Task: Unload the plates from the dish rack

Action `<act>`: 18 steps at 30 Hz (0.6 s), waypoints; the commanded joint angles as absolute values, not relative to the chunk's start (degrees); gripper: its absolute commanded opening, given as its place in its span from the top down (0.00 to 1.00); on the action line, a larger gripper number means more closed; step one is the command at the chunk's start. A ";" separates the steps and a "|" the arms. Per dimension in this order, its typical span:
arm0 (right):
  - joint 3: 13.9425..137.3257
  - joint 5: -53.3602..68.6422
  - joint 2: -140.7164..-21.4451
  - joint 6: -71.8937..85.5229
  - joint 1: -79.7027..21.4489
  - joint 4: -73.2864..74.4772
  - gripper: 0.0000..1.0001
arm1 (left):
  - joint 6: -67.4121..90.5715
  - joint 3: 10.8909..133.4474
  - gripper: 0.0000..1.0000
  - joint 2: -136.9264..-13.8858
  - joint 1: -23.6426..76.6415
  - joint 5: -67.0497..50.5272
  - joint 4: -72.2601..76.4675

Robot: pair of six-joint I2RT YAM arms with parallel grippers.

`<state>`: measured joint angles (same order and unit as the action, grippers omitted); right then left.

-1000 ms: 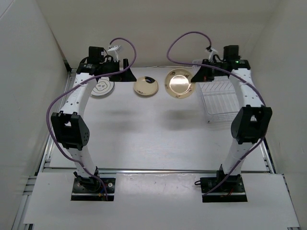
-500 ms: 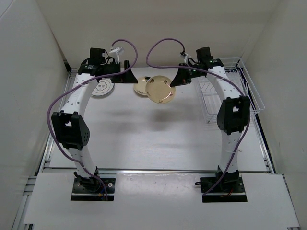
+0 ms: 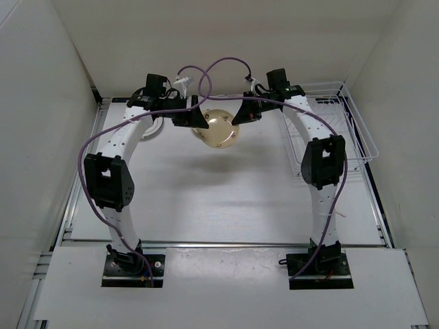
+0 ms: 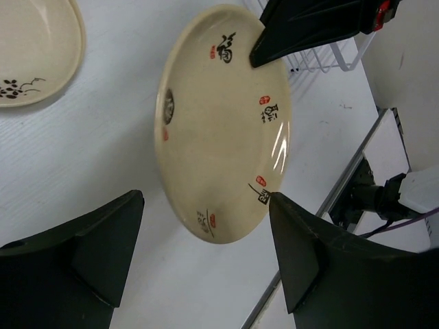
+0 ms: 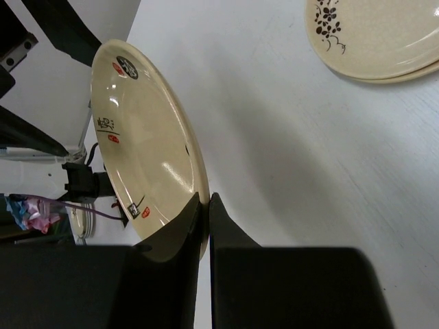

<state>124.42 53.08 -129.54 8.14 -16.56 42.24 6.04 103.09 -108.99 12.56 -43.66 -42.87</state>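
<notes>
The tan-yellow plate is hanging on edge from the robot's right gripper, with its free rim [image 4: 217,237] inside the open left gripper. The left gripper should therefore take the tan-yellow plate to the cream plate [image 5: 384,34].
A tan-yellow plate [image 3: 219,130] with small dark and red marks is held tilted, face up, above the back middle of the table. My right gripper [image 5: 206,199] is shut on its rim [image 5: 195,164]. My left gripper [image 4: 206,197] stands open, one finger on each side of the plate's [image 4: 219,123] lower edge, the right fingertip [image 4: 278,205] close against the rim. A cream plate with a dark flower motif [image 4: 34,55] lies flat on the table, seemingly stacked on another [image 5: 377,34]. A white plate [image 3: 152,130] peeks out behind my left arm. The white wire dish rack [image 3: 357,137] stands at the right.
White walls enclose the table on the left, back and right. A metal rail [image 3: 226,243] runs along the near edge just behind both arm bases. Purple cables [image 3: 206,72] loop above the two wrists.
My right arm carried the tan plate left from beside the rack to the back middle. My left arm swung right to meet it, its jaws wide open.
</notes>
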 commanded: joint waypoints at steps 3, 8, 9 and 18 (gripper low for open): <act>128.23 55.63 -129.64 10.36 -16.79 39.20 1.00 | 5.45 103.36 0.23 -108.46 13.18 -45.62 -42.36; 128.76 56.16 -129.64 10.90 -16.79 38.15 1.00 | 4.92 103.36 0.46 -108.98 13.18 -45.09 -42.36; 128.76 56.16 -129.64 10.90 -16.79 38.14 1.00 | 4.92 103.36 0.53 -109.51 13.18 -45.09 -42.36; 128.76 52.22 -129.11 10.90 -16.79 39.28 0.74 | 3.78 103.89 0.90 -109.51 13.18 -43.95 -41.75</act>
